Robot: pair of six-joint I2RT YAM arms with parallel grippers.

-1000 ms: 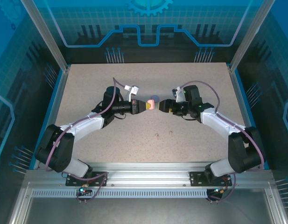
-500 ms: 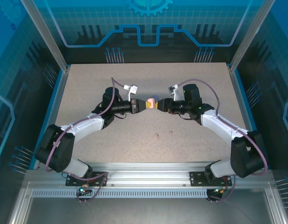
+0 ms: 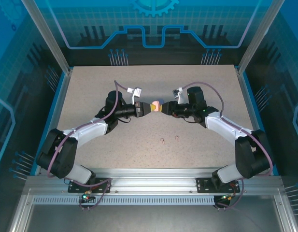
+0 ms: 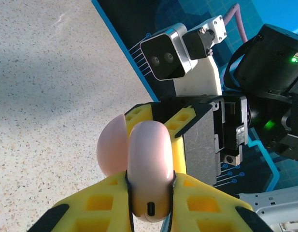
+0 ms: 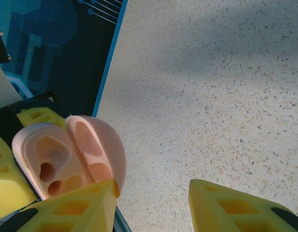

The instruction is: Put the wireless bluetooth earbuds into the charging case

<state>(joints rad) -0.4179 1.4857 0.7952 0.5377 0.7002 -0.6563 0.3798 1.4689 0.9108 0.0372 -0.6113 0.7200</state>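
The robot's right gripper should hold the case [image 4: 149, 157] while the left gripper takes it from another side, because the charging case's sockets [image 5: 54, 162] point away from the left gripper.
My left gripper [image 3: 149, 108] is shut on the pale pink charging case [image 4: 149, 164], held off the table with its port end toward the wrist [image 4: 149, 186]. The case stands open. In the right wrist view its body [image 5: 45, 162] shows empty sockets beside the lid [image 5: 103, 150]. My right gripper [image 3: 165, 108] faces it from the right, open [image 5: 153, 205], with bare table between the jaws. Its left finger [image 5: 76, 208] touches the lid's edge. Two tiny earbuds [image 3: 162, 140] [image 3: 177, 137] lie on the table nearer the bases, too small to tell their colour.
The speckled tabletop [image 3: 139, 82] is bordered by a blue rim [image 3: 61, 96] and glass walls on the left, right and back. The right arm's camera housing [image 4: 173, 50] sits close behind the case in the left wrist view.
The right gripper has moved left up to the case and its jaws have narrowed. The left arm and the case have stayed put.
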